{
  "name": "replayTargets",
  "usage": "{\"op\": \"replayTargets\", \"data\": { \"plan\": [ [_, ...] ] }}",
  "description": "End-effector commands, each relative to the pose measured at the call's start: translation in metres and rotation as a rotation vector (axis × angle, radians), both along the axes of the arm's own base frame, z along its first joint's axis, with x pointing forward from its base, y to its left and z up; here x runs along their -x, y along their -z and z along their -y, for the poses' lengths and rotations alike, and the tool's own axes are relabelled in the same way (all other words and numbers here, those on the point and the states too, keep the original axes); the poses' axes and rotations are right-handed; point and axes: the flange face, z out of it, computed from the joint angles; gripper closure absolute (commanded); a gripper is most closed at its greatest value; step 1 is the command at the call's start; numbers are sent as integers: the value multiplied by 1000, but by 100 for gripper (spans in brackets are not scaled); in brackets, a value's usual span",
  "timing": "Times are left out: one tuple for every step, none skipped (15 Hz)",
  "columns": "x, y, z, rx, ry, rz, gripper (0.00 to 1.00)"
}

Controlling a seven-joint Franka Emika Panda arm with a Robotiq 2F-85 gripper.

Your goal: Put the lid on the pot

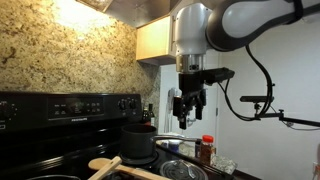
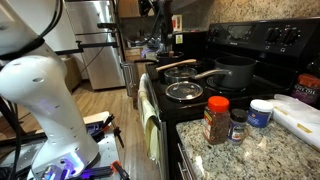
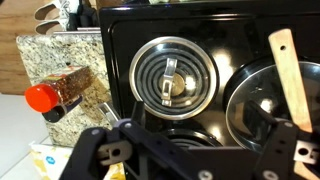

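Observation:
My gripper's open fingers are facing across the narrow handle [image 3: 169, 81] of the silvery lid [image 2: 184, 91]. I should keep going down until they are on both sides of the handle, and then close them.
The silvery lid [image 3: 172, 72] with a small centre knob lies flat on the black stove's front burner, next to the counter; it shows in both exterior views [image 2: 185, 92] [image 1: 180, 170]. The dark pot [image 2: 235, 72] stands on a rear burner [image 1: 138, 142]. In the wrist view only part of a black coil burner [image 3: 168, 133] shows between the fingers. My gripper [image 1: 188, 104] hangs open and empty above the stove, over the lid and apart from it; its fingers frame the bottom of the wrist view [image 3: 195, 150].
A wooden spoon [image 3: 288, 72] rests on a round shiny pan [image 3: 262, 105] on the neighbouring front burner [image 2: 180, 66]. A red-capped bottle [image 2: 216, 120] and small jars [image 2: 260, 112] stand on the granite counter [image 2: 250, 150] beside the lid. A cabinet [image 1: 155, 40] hangs above.

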Motion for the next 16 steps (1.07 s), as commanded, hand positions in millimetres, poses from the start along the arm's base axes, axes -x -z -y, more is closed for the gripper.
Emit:
{"op": "replayTargets", "data": {
  "plan": [
    [-7, 24, 18, -58, 92, 68, 0],
    [-10, 31, 24, -59, 109, 91, 0],
    [-13, 39, 32, -60, 125, 110, 0],
    [-15, 45, 38, -63, 138, 122, 0],
    [-16, 51, 45, -61, 153, 131, 0],
    [-18, 57, 52, -65, 158, 138, 0],
    [-20, 64, 59, -68, 169, 135, 0],
    [-22, 71, 64, -73, 178, 129, 0],
    [-23, 79, 69, -75, 187, 122, 0],
    [-24, 89, 74, -74, 197, 108, 0],
    [-24, 98, 78, -72, 204, 96, 0],
    [-25, 108, 81, -78, 204, 83, 0],
    [-25, 117, 83, -83, 208, 73, 0],
    [-26, 124, 84, -93, 208, 70, 0],
    [-27, 132, 84, -100, 209, 69, 0],
    [-29, 140, 84, -108, 210, 68, 0]
  ]
}}
